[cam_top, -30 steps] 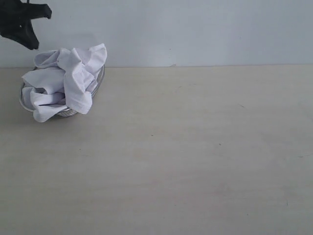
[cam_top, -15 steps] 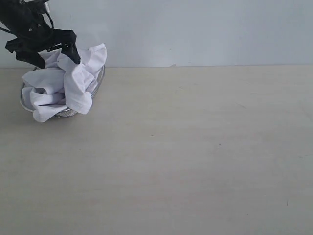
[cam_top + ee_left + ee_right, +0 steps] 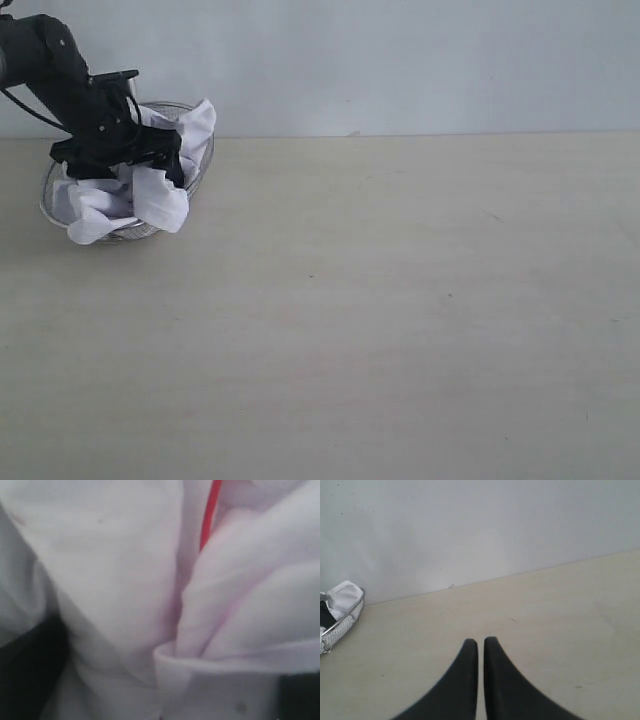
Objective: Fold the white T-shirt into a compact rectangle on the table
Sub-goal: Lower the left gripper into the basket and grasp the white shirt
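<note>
A thin red streak peeks out between the folds, so I expect a bigger red print to be hidden inside the crumpled white T-shirt.
The white T-shirt lies crumpled in a round wire basket at the table's far left. My left gripper is pushed down into the pile, open, its two black fingers spread wide with cloth bunched between them. In the left wrist view the T-shirt fills the picture, with a thin red streak in one fold and the left gripper sunk among the folds. My right gripper is shut on nothing above bare table. It does not show in the exterior view.
A pale wall rises behind the table's far edge. In the right wrist view the basket shows far off, with a bit of the T-shirt over its rim.
The left arm has come down from above the basket into the T-shirt, its jaws spread wide. The pile is pressed lower. The right gripper has not moved.
</note>
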Available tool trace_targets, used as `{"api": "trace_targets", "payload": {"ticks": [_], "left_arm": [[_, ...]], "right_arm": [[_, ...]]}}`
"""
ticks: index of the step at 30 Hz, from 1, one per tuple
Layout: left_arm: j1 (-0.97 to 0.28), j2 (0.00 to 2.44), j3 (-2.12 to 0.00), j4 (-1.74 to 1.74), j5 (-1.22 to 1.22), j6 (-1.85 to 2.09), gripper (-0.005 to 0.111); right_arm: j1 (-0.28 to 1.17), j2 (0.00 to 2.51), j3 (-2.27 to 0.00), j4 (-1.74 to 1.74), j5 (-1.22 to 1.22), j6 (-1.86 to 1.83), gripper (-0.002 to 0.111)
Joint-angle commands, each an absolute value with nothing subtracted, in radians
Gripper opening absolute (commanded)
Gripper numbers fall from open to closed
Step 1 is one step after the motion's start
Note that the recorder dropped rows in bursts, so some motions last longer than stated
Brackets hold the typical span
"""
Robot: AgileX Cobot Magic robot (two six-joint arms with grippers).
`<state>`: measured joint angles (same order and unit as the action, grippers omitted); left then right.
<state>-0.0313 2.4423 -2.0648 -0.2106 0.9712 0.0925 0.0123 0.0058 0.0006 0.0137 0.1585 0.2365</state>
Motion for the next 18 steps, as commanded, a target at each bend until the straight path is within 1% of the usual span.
{"api": "trace_targets", "payload": {"ticks": [1,3,4,5,12,16,18], "left_arm": [[-0.033,2.499,-2.059,-0.205,1.006,0.079,0.091],[-0.033,2.501,-2.059,-0.205,1.010,0.079,0.086],[-0.033,2.501,-2.059,-0.205,1.013,0.079,0.081],[-0.033,2.501,-2.059,-0.205,1.013,0.079,0.074],[-0.033,2.501,-2.059,-0.205,1.005,0.081,0.006],[-0.033,2.479,-2.061,-0.205,1.005,0.086,0.005],[-0.033,2.444,-2.095,-0.205,1.033,0.086,0.004]], "right_arm": [[0.009,0.001,0.000,0.011,0.153,0.235,0.000],[0.009,0.001,0.000,0.011,0.153,0.235,0.000],[0.009,0.001,0.000,0.011,0.153,0.235,0.000],[0.009,0.001,0.000,0.011,0.153,0.235,0.000],[0.009,0.001,0.000,0.011,0.153,0.235,0.000],[0.009,0.001,0.000,0.011,0.153,0.235,0.000],[0.009,0.001,0.000,0.011,0.153,0.235,0.000]]}}
